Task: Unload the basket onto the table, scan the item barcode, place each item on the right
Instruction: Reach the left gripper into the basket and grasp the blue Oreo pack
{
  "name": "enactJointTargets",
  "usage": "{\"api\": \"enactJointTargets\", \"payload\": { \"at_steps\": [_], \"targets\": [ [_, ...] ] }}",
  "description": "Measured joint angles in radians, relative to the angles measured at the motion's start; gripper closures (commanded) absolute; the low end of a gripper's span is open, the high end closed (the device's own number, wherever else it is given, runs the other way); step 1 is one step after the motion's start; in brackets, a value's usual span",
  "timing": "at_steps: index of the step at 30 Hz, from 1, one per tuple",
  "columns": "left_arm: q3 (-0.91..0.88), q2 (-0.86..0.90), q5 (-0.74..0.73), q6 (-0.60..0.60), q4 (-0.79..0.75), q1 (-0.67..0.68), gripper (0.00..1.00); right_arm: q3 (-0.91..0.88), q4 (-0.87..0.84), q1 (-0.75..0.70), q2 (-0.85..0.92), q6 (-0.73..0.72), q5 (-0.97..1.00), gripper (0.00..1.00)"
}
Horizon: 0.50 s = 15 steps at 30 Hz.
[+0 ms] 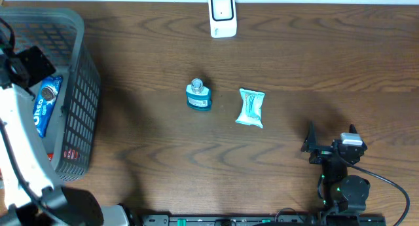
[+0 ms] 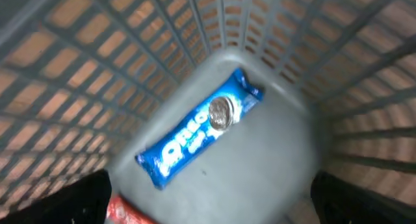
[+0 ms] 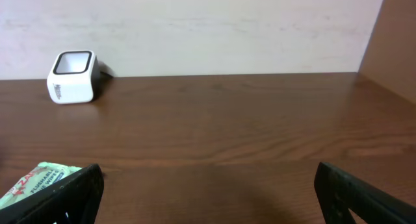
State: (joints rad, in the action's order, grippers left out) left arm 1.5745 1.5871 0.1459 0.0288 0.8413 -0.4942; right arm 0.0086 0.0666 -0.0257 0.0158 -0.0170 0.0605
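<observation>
My left gripper carries on moving down until its open fingers straddle the cookie print (image 1: 48,94), then close, as the blue Oreo pack (image 1: 45,107) lies clear of the red packet.
A blue Oreo pack (image 2: 201,126) lies on the floor of the grey basket (image 1: 82,88), and it also shows from overhead (image 1: 47,103). My left gripper (image 2: 211,204) hangs open above the pack, inside the basket, with nothing between its fingers. A red packet (image 2: 130,211) peeks out beside the left finger (image 2: 84,198). The white barcode scanner (image 1: 222,15) stands at the table's far edge. My right gripper (image 1: 330,139) rests open and empty low at the near right, facing the scanner (image 3: 73,76).
A teal bottle (image 1: 198,95) and a light-green wipes packet (image 1: 251,108) lie mid-table, the packet (image 3: 32,178) just left of my right gripper's left finger. The basket's mesh walls (image 2: 97,74) close in around the left gripper.
</observation>
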Motion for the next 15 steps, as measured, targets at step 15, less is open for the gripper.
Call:
{"api": "enactJointTargets", "payload": {
  "at_steps": [15],
  "targets": [
    [-0.161,0.27,-0.045,-0.292,-0.257,-0.075,0.02,0.0,0.0,0.0,0.0,0.0,0.0,0.01]
  ]
}}
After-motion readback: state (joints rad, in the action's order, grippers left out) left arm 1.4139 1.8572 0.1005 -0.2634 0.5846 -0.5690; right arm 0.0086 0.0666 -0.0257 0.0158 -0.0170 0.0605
